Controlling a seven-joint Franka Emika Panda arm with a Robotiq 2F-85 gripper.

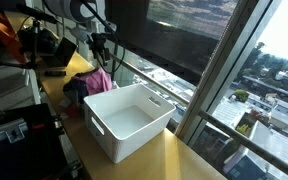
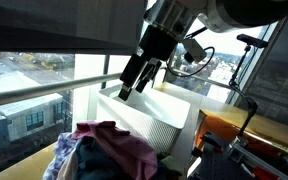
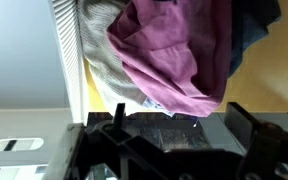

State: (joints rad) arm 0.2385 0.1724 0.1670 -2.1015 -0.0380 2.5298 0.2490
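Note:
The robot's open gripper is hanging high up past the purple garment's edge (image 3: 192, 107), so it should swing back over the pile and go down onto the purple garment's folds (image 2: 133, 150).
My gripper (image 1: 102, 48) hangs in the air above a pile of clothes (image 1: 92, 82) on a wooden table. In the wrist view the two fingers stand wide apart with nothing between them (image 3: 179, 125). Below them lie a purple garment (image 3: 174, 50), a grey-white knit piece (image 3: 99, 55) and a dark blue cloth (image 3: 252, 30). In an exterior view the gripper (image 2: 134, 82) is above and behind the pile (image 2: 104, 150), not touching it. A white plastic bin (image 1: 162, 124) stands next to the pile and looks empty; it also shows in an exterior view (image 2: 169, 125).
The wooden table (image 1: 174, 160) runs along a large window with a metal rail (image 2: 44, 88). Cables, stands and dark equipment (image 1: 39, 45) crowd the far end. An orange and black object (image 2: 234, 130) sits beyond the bin.

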